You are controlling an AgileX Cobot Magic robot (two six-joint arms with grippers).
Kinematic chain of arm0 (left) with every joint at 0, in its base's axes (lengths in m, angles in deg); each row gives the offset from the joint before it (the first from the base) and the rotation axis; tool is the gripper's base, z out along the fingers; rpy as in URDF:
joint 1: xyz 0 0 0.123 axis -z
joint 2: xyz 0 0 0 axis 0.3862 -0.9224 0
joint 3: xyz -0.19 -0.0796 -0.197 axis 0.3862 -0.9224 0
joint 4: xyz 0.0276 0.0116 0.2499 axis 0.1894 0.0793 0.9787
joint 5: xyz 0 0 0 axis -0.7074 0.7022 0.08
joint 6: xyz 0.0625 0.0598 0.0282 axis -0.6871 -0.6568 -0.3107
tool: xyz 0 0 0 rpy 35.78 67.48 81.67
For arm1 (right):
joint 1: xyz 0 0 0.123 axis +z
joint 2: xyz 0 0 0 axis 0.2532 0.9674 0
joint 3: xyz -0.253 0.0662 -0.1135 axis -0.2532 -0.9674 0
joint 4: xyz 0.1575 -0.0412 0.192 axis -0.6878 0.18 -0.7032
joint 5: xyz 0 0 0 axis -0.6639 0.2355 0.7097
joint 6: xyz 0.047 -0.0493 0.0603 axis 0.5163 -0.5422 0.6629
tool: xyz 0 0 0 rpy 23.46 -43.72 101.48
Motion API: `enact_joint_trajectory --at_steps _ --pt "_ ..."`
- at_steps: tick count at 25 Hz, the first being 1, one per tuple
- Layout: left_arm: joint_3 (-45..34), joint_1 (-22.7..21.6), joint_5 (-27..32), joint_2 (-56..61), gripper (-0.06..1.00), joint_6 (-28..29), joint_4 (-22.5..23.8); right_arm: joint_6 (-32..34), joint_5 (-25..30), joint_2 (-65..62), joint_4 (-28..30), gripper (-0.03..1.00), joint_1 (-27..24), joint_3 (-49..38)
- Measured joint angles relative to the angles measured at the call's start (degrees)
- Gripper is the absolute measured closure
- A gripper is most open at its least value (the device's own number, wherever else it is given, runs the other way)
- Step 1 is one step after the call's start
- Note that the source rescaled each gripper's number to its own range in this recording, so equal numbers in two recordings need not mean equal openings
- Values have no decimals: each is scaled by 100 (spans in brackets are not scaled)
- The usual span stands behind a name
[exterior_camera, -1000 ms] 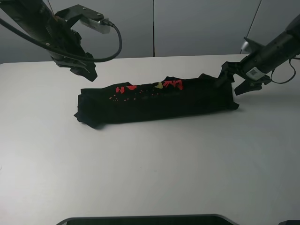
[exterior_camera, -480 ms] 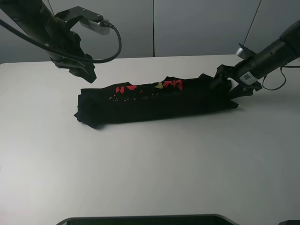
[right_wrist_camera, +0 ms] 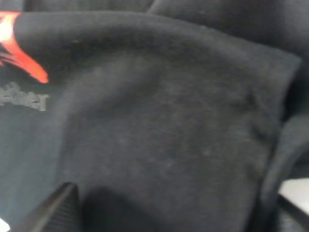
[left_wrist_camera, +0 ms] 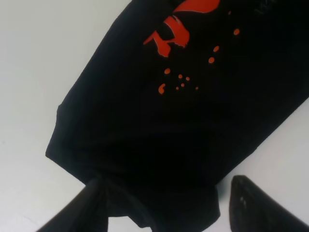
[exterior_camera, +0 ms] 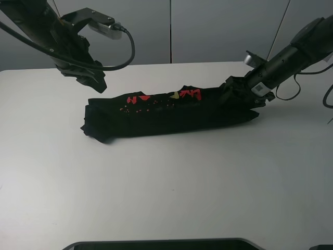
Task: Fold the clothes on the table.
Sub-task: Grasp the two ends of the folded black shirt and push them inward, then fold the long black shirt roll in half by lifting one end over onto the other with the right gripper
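Observation:
The black T-shirt's end (exterior_camera: 98, 115) near my left gripper lies loose, so my left gripper should hold that end (exterior_camera: 100, 129) before my right gripper folds the T-shirt's other end across.
The black T-shirt (exterior_camera: 171, 113) lies on the white table (exterior_camera: 166, 182) as a long folded band, with red and yellow print along its far edge. My left gripper (exterior_camera: 89, 78) is open and empty, hovering just above and behind the shirt's left end. The left wrist view shows its fingers (left_wrist_camera: 91, 205) spread over the black cloth (left_wrist_camera: 159, 130) and red print. My right gripper (exterior_camera: 242, 94) is open and pushed onto the shirt's right end. In the right wrist view, black cloth (right_wrist_camera: 159, 125) fills the space between its spread fingertips (right_wrist_camera: 55, 212).
Grey wall panels (exterior_camera: 208, 26) stand behind the table's far edge. A dark rounded object (exterior_camera: 161, 244) sits at the near edge. Cables hang from both arms. White tabletop shows all around the shirt.
My right gripper has moved left from beside the shirt's right end onto it, its open fingers now over the cloth. The left arm has barely moved.

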Motion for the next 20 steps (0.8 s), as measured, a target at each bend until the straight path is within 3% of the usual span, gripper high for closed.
enact_joint_trajectory --at_steps 3,6,11,17,20 --pt "0 0 26 0 24 0 0 217 -128 10 428 52 20 0" --pt "0 0 65 0 24 0 -95 291 -153 22 719 85 20 0" --pt "0 0 65 0 25 -144 -501 318 -165 22 792 86 44 0" --pt "0 10 77 -36 50 -309 -548 392 -184 22 853 86 44 0" --pt "0 10 90 -274 52 -320 -551 853 -213 11 1151 86 54 0"
